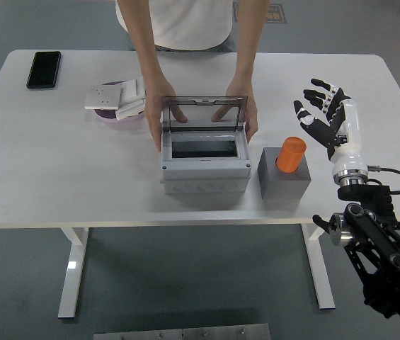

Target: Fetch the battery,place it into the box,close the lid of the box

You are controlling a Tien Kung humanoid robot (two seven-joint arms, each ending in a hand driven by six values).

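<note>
The bottom of the orange battery is sunk in the block holder, so the battery [292, 153] will come out of a hidden round hole when the robot lifts it.
An orange cylindrical battery [291, 154] stands upright in a dark grey block holder [284, 177] on the white table [58, 184]. Left of it sits a grey box [204, 159] with its clear lid [203, 113] raised upright. A person at the far side holds the box with both hands, one hand [161, 113] at its left and one hand [246, 113] at its right. My right hand [325, 113] hovers right of and slightly behind the battery, fingers spread, holding nothing. My left arm is out of view.
A black phone [44, 69] lies at the far left of the table. A white socket plate and small white parts on a purple disc [118, 99] sit left of the box. The table's near edge runs just in front of the box and holder.
</note>
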